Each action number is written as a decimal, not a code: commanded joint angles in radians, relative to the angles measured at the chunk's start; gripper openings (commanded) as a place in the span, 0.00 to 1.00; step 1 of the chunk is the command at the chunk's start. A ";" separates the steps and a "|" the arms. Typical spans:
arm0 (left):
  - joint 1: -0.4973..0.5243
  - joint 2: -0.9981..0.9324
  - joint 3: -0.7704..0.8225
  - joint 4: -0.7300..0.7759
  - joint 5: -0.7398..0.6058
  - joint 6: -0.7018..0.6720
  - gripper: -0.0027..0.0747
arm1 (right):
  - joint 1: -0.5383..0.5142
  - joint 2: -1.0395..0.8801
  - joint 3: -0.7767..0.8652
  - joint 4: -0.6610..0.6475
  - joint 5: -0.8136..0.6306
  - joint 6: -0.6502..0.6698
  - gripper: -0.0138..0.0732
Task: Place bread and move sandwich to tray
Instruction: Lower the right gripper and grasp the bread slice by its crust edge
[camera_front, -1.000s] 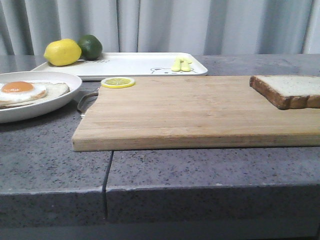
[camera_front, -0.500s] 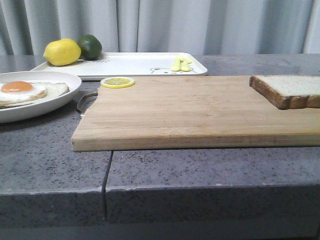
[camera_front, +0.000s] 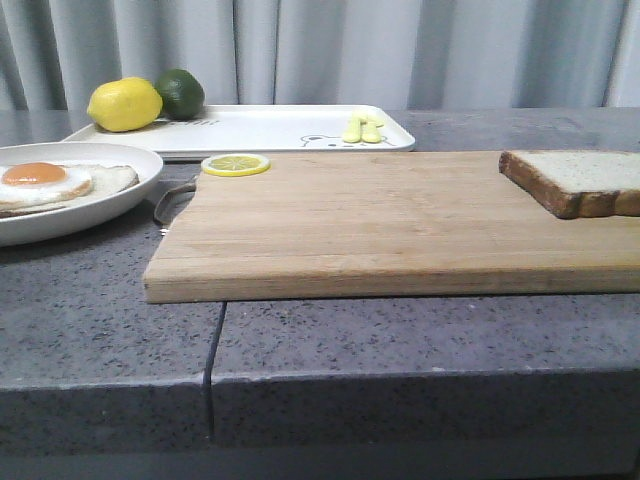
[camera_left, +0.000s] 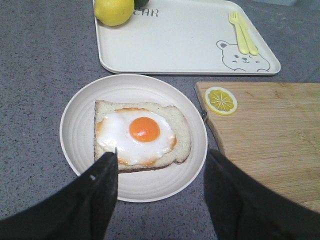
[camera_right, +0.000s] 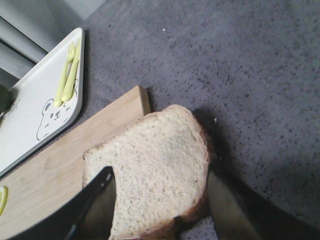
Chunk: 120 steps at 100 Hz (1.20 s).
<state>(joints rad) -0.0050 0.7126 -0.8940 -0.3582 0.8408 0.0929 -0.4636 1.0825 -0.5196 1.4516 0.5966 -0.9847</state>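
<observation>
The bread's brown crust (camera_right: 205, 145) sticks out free past the cutting board's end (camera_right: 144, 100), so my right gripper keeps going down over the crust until the fingers close on it.
The bread (camera_front: 585, 180), a white slice with a brown crust, lies on the right end of the wooden cutting board (camera_front: 380, 220). In the right wrist view the bread (camera_right: 155, 160) overhangs the board's corner. My right gripper (camera_right: 160, 185) is open over it, one finger above the crumb and the other beside the crust. The sandwich (camera_left: 142, 132), a bread slice topped with a fried egg, rests on its round white plate (camera_left: 75, 130). My left gripper (camera_left: 160, 165) hangs open above the plate's near rim and holds nothing. The white tray (camera_left: 180, 40) lies beyond the plate. Neither gripper shows in the front view.
A lemon (camera_front: 124, 104) and an avocado (camera_front: 180, 93) sit on the tray's far left corner. Yellow cutlery (camera_front: 362, 128) lies by its bear drawing. A lemon slice (camera_front: 235, 164) rests on the board's far-left corner. Grey curtains hang behind the counter.
</observation>
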 joint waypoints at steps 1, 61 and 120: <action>0.003 0.005 -0.030 -0.025 -0.075 0.004 0.51 | -0.008 0.024 -0.021 0.054 0.029 -0.022 0.63; 0.003 0.005 -0.030 -0.025 -0.075 0.004 0.51 | -0.008 0.172 -0.021 0.111 0.046 -0.069 0.63; 0.003 0.005 -0.030 -0.025 -0.075 0.004 0.51 | -0.006 0.264 -0.049 0.144 0.128 -0.113 0.63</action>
<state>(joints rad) -0.0050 0.7126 -0.8940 -0.3582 0.8392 0.0929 -0.4636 1.3531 -0.5302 1.5533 0.6673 -1.0807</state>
